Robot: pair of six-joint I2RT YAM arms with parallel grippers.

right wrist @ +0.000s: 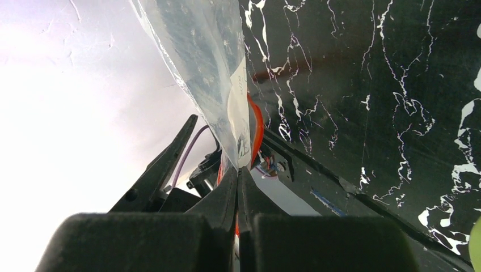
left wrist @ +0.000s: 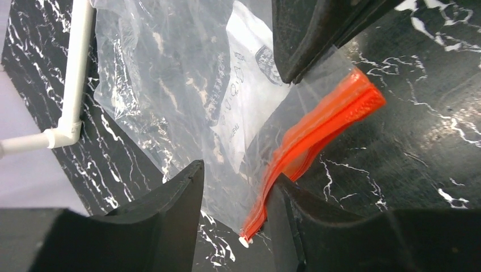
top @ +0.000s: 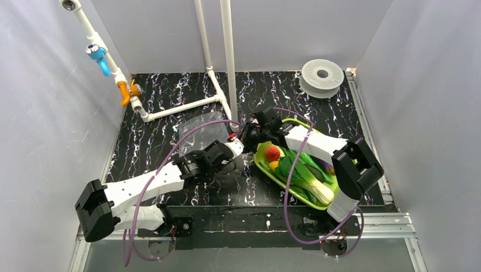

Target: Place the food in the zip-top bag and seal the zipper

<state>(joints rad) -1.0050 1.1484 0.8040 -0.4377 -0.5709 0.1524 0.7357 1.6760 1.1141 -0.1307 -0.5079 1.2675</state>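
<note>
I am pinching the bag's clear side (left wrist: 313, 84) below the red-orange zipper with my right gripper, so I should hold the zipper with my left gripper while my right gripper opens and takes its edge (left wrist: 362, 93).
The clear zip-top bag (top: 199, 131) lies on the black marbled table, left of the tray. My right gripper (top: 247, 135) is shut on the bag's edge by the red-orange zipper (left wrist: 326, 122) and lifts that corner; in the right wrist view the gripper (right wrist: 238, 171) pinches the bag (right wrist: 210, 68). My left gripper (left wrist: 237, 173) is open, with the zipper's end between its jaws, close to the right finger (left wrist: 306, 226). The tomato (top: 273, 153), yellow piece (top: 274, 165), green vegetables (top: 309, 177) and eggplant (top: 327, 168) lie in the tray.
The lime-green tray (top: 262, 164) sits right of centre under the right arm. A white pipe frame (top: 181, 106) stands behind the bag. A grey filament spool (top: 322, 77) is at the back right. Grey walls enclose the table.
</note>
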